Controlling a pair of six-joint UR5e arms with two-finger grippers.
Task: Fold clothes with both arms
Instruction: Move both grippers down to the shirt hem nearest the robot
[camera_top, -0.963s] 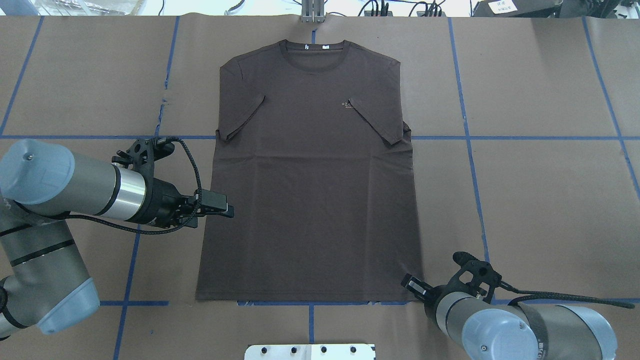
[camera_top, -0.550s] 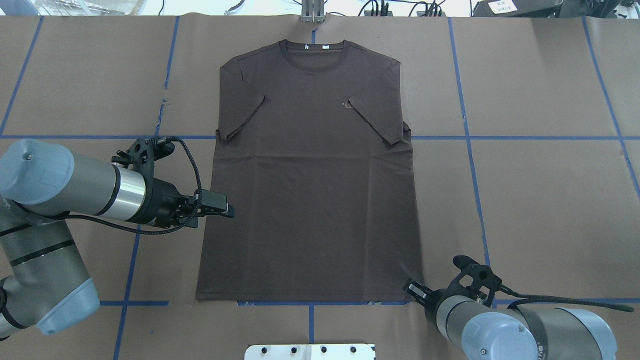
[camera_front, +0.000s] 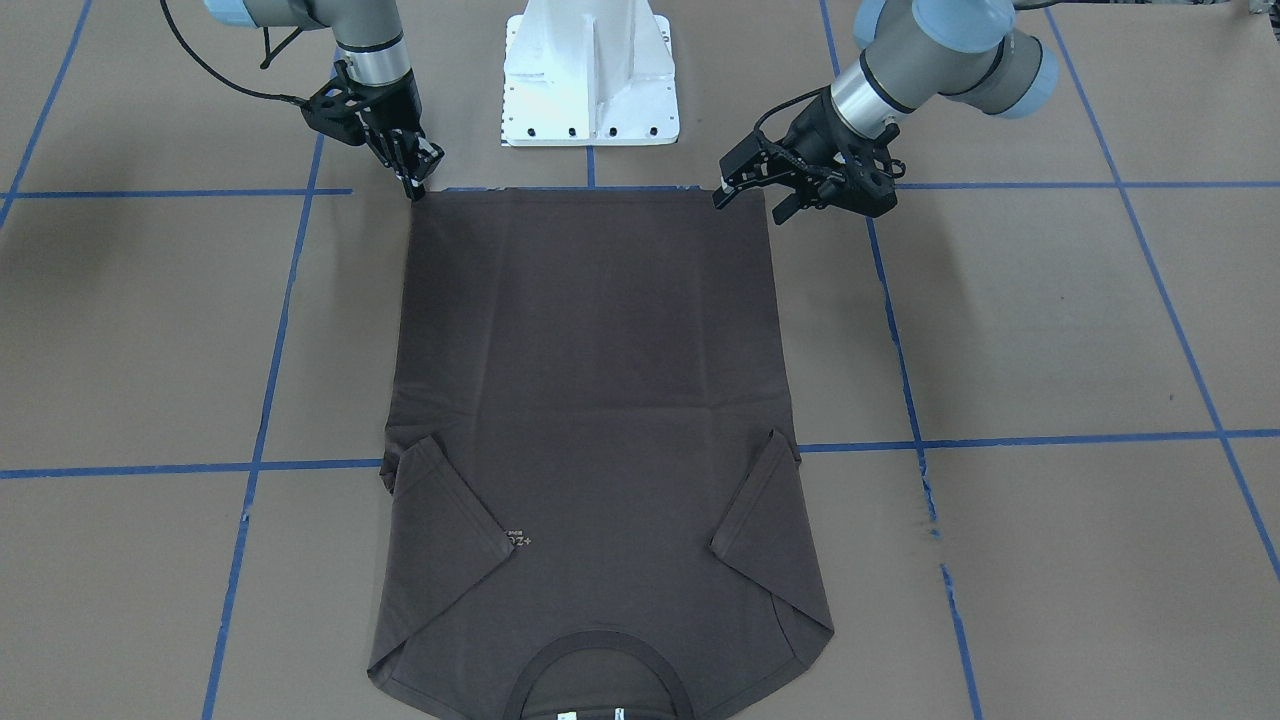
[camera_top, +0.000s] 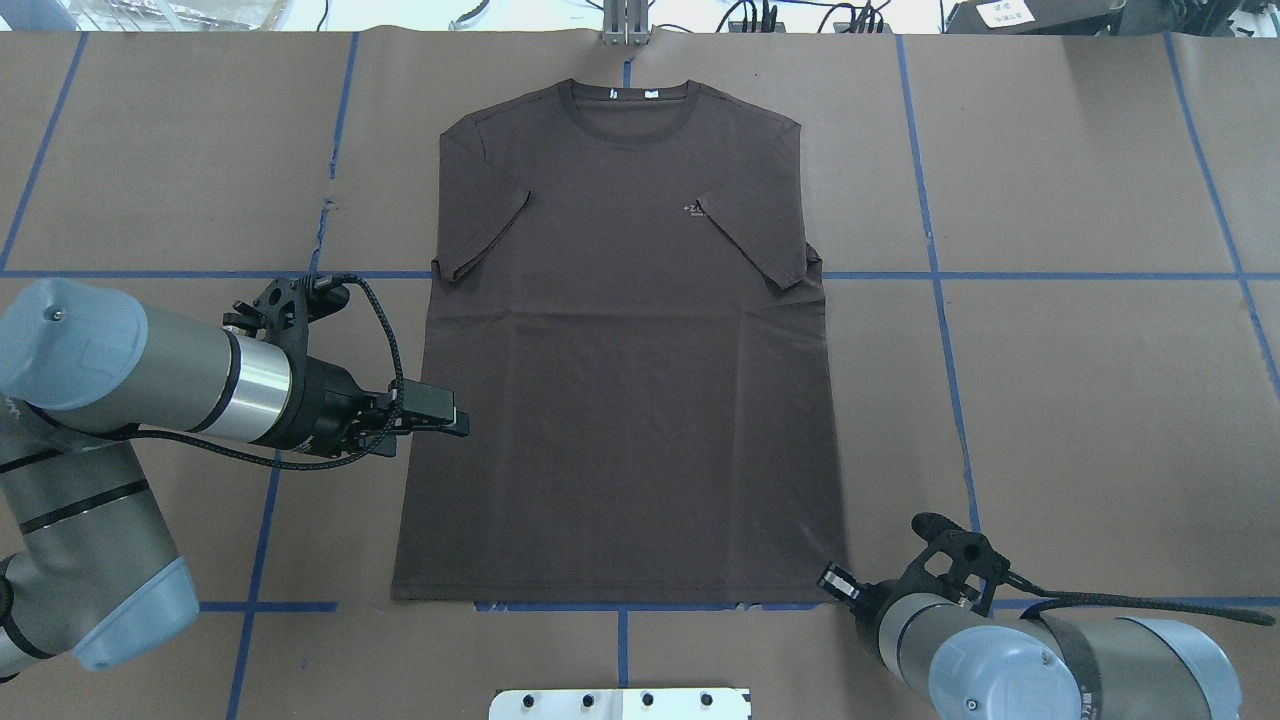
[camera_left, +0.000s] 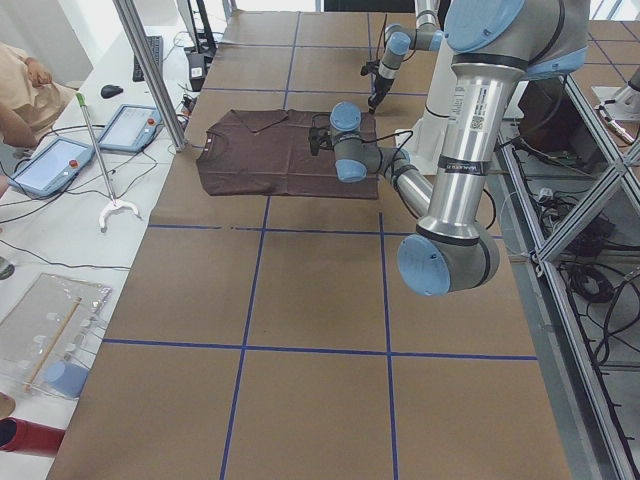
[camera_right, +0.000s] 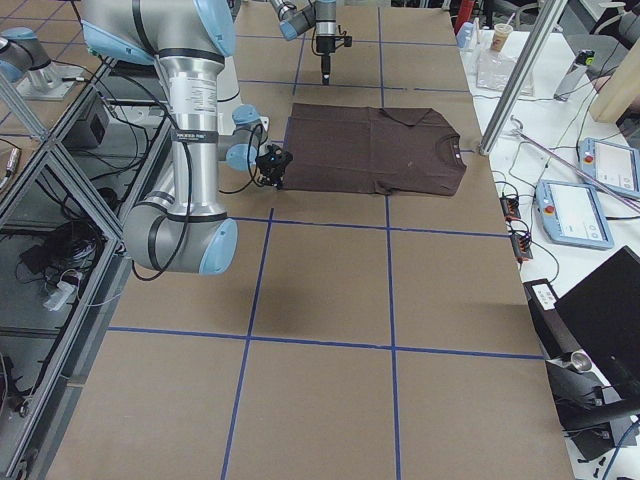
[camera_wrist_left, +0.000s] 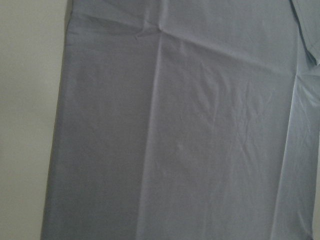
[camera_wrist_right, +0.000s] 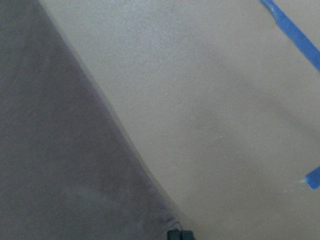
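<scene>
Both sleeves (camera_front: 441, 546) are lying folded flat inward, so when I carry the hem (camera_front: 588, 192) over, it will fold over and trap their tips, leaving the collar showing.
The dark brown T-shirt (camera_top: 620, 400) lies flat with its collar at the far edge and both sleeves folded inward (camera_front: 590, 380). My left gripper (camera_top: 455, 420) hovers over the shirt's left side edge at mid-length. In the front-facing view its fingers stand apart, so it is open (camera_front: 750, 205). The left wrist view holds only cloth (camera_wrist_left: 175, 140) and table. My right gripper (camera_top: 828, 578) is at the near right hem corner with its tips down (camera_front: 415, 185). In the right wrist view the pads (camera_wrist_right: 173, 234) are together right at that corner of the cloth (camera_wrist_right: 60, 150).
The white pedestal base (camera_front: 590, 80) stands just behind the hem. Blue tape lines (camera_top: 940, 275) cross the brown table cover. A metal post (camera_top: 625, 25) sits beyond the collar. Tablets (camera_left: 60, 165) and a person's arm (camera_left: 20, 90) are past the table's far side.
My right gripper has crept a little right and toward the robot along the hem corner. The left arm and the shirt have not moved.
</scene>
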